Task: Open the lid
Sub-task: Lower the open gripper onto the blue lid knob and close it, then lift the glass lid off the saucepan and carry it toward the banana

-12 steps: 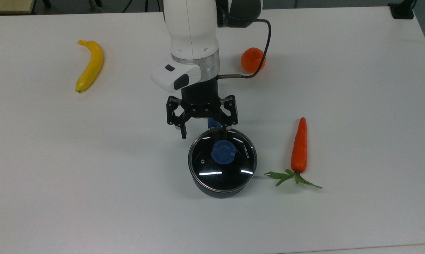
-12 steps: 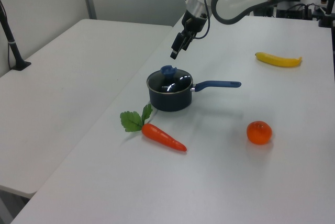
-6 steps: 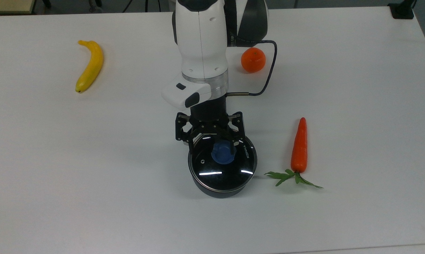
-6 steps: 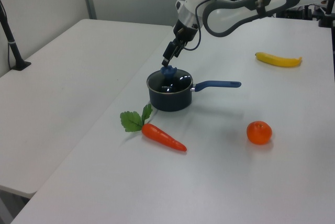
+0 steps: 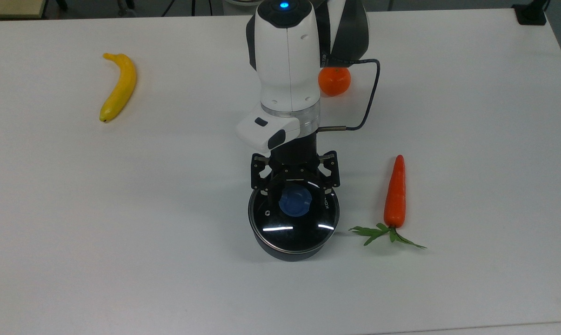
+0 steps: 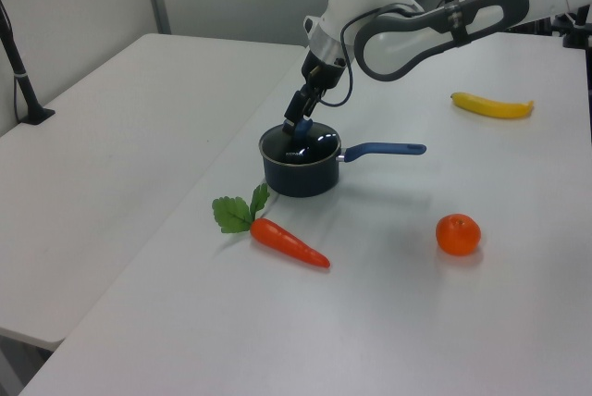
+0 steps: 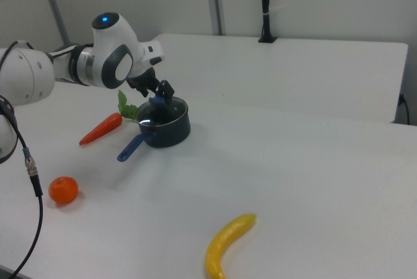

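I expect the glass lid [image 6: 316,140] to come free and leave the saucepan behind when I lift, because the metal rim [image 6: 313,164] only rests along the black saucepan's edge.
The round glass lid [image 5: 290,229] with a metal rim and "KONKA" lettering sits on the black saucepan [image 5: 287,252] near the table's middle. Its blue knob [image 5: 296,203] stands at the centre. My gripper [image 5: 297,194] hangs low over the lid, open, with one finger on each side of the knob and not closed on it. In the left view the gripper [image 6: 299,128] comes down onto the lid [image 6: 305,148] from the upper right. In the right view the gripper [image 7: 159,96] is at the knob [image 7: 158,102], above the saucepan [image 7: 167,131].
A carrot [image 5: 395,193] lies at the top view's right of the pan, an orange [image 5: 334,80] behind the arm, a banana [image 5: 118,88] far left. The pan's blue handle [image 6: 385,149] points towards the left view's right. The white table [image 5: 122,232] spreads all around.
The arm has moved towards the top view's right and down over the lid. The open gripper went from behind the pan's rim to straddling the blue knob.
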Motion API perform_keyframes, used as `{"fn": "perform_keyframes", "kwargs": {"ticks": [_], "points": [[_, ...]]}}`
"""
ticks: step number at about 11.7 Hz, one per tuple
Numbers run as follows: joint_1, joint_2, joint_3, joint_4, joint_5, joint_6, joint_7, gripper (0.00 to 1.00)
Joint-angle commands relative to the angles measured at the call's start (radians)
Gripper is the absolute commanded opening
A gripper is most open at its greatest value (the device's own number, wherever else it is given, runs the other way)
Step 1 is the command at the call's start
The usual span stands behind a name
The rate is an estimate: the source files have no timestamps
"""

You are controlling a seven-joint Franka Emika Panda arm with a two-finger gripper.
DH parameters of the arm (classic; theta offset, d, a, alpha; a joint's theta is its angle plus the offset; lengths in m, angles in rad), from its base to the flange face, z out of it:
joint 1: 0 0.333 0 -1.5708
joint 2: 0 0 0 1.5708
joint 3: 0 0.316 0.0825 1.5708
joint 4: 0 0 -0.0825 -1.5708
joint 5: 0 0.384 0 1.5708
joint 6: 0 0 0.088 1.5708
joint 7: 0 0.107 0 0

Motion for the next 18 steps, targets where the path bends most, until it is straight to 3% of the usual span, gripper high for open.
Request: {"fn": "perform_keyframes", "kwargs": {"ticks": [1,3,9,18], "points": [[0.014,0.012,-0.014,0.018,-0.02,0.015,0.028,0.88],[0.015,0.012,-0.014,0.017,-0.026,0.015,0.027,0.71],[0.014,0.001,-0.014,0.013,-0.03,0.013,0.022,0.42],[-0.02,-0.151,-0.02,-0.026,-0.027,-0.004,0.019,0.39]]}}
